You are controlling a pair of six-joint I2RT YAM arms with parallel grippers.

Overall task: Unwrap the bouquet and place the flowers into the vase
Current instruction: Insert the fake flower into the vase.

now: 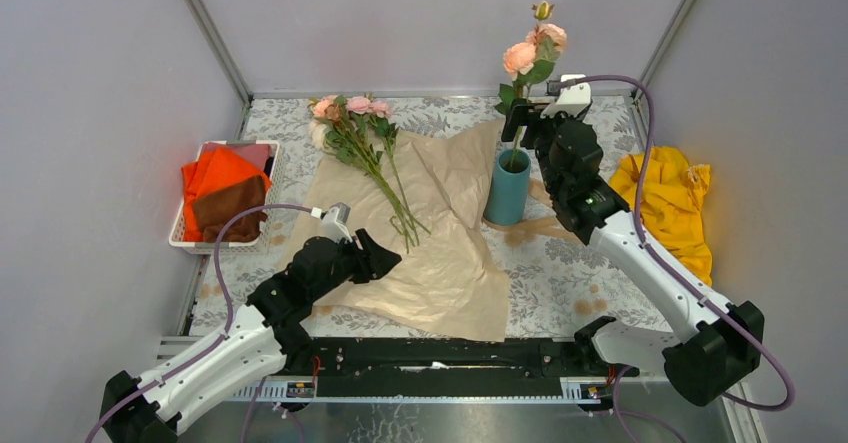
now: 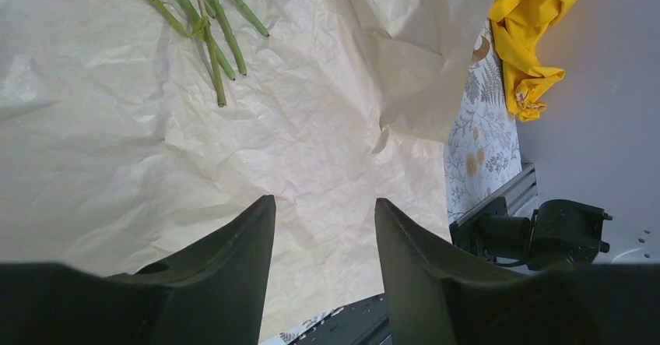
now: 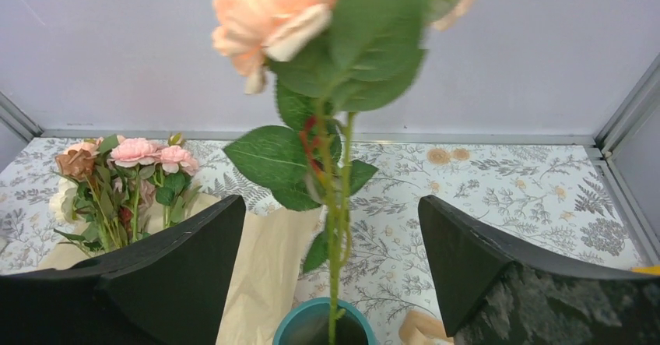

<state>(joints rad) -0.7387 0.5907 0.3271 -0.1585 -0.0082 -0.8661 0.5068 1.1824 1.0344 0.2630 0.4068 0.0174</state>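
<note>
The peach rose spray is standing upright in the teal vase [image 1: 508,189]. My right gripper should stay open and keep moving back until its fingers are clear of the stem and leaves [image 3: 335,240].
The peach-tan kraft paper [image 1: 440,233] lies unwrapped and spread flat on the floral table cover. Several pink and peach flowers [image 1: 355,128] lie on its far left part, their stem ends [image 2: 210,41] showing in the left wrist view. The teal vase [image 1: 507,188] stands at the paper's right edge. One long-stemmed peach rose spray [image 1: 522,55] stands upright in it. My right gripper [image 1: 520,118] is open on either side of that stem [image 3: 335,181], not touching it, well above the vase rim [image 3: 300,325]. My left gripper [image 2: 324,199] hovers open and empty over the paper [image 2: 311,127].
A white basket [image 1: 190,238] with orange and brown cloths sits at the left. A yellow cloth [image 1: 670,198] is bunched at the right, also visible as the yellow cloth [image 2: 529,26] in the left wrist view. Tan ribbon [image 1: 545,228] lies beside the vase. Enclosure walls stand close on three sides.
</note>
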